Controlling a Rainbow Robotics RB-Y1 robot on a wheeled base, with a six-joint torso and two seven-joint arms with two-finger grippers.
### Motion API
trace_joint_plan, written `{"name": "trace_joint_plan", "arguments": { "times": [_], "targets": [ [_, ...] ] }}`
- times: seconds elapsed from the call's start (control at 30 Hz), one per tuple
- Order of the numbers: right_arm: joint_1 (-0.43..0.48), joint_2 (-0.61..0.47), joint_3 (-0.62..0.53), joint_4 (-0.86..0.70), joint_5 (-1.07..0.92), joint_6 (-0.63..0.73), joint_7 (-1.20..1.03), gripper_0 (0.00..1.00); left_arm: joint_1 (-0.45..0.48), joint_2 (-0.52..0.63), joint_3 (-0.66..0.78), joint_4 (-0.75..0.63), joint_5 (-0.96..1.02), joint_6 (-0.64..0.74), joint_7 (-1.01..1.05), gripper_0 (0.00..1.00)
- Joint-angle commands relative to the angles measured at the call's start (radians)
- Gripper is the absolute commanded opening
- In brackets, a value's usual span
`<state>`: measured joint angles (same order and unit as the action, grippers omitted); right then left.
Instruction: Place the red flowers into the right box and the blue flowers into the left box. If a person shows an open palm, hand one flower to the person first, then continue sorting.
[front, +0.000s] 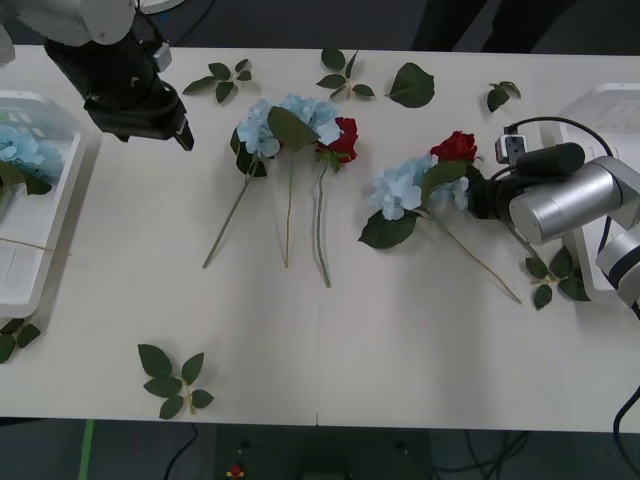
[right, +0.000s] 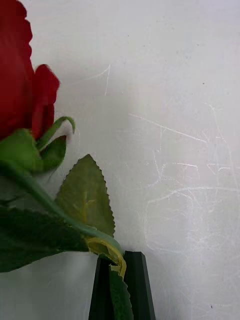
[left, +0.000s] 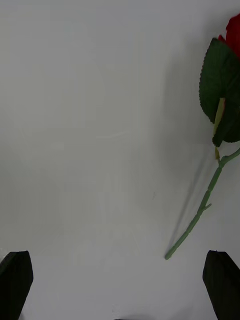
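The thin green stem (front: 227, 222) will pull a red flower out from under the blue flower when I lift the stem, because red petals (left: 233, 34) show past the leaf.
My right gripper (front: 480, 196) sits low on the table's right side, its black fingers (right: 137, 287) shut on a leaf at the stem of a red flower (front: 455, 147) (right: 20, 75). That rose lies against a blue flower (front: 404, 186). Near the table's middle lie one blue flower and two more red flowers (front: 290, 120), stems toward me. My left gripper (front: 150, 118) (left: 120, 290) hovers open at the back left, over bare table beside a green stem (left: 200, 210). The left box (front: 55, 215) holds a blue flower (front: 20, 150). My right arm partly hides the right box (front: 600, 105).
Loose green leaf sprigs (front: 555, 275) lie along the far edge (front: 225, 78) (front: 345, 75) (front: 412, 85) (front: 500, 95), at the front left (front: 172, 378), beside the left box (front: 12, 338) and under my right arm. The front half of the table is mostly bare.
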<state>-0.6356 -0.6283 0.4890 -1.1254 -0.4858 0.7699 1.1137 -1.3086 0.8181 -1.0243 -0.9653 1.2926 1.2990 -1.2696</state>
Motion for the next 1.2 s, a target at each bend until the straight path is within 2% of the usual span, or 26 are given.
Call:
{"name": "trace_joint_plan", "arguments": {
  "times": [0.03, 0.2, 0.5, 0.63, 0.77, 1.0, 1.2],
  "targets": [
    [-0.036, 0.012, 0.01, -0.001, -0.014, -0.009, 0.032, 0.0, 0.084, -0.005, 0.02, -0.066, -0.036, -0.084, 0.076, 0.99],
    [-0.036, -0.016, -0.007, -0.04, -0.047, 0.017, 0.035, 0.0, 0.15, -0.007, 0.02, -0.115, -0.045, -0.162, 0.084, 0.99],
    [0.01, -0.097, -0.181, -0.254, -0.109, 0.23, 0.043, 0.0, 0.18, -0.056, 0.02, -0.15, -0.072, -0.178, 0.116, 0.99],
    [0.016, -0.156, -0.245, -0.32, -0.172, 0.305, 0.046, 0.0, 0.2, -0.094, 0.018, -0.148, -0.128, -0.218, 0.134, 0.99],
    [0.016, -0.258, -0.313, -0.366, -0.224, 0.397, 0.058, 0.0, 0.232, -0.137, 0.02, -0.125, -0.219, -0.274, 0.154, 0.99],
    [0.014, -0.472, -0.316, -0.349, -0.275, 0.422, 0.092, 0.0, 0.249, -0.218, 0.02, -0.029, -0.332, -0.32, 0.165, 0.99],
    [0.013, -0.53, -0.317, -0.269, -0.234, 0.408, 0.107, 0.0, 0.252, -0.274, 0.02, 0.042, -0.369, -0.36, 0.167, 0.99]
  ]
}}
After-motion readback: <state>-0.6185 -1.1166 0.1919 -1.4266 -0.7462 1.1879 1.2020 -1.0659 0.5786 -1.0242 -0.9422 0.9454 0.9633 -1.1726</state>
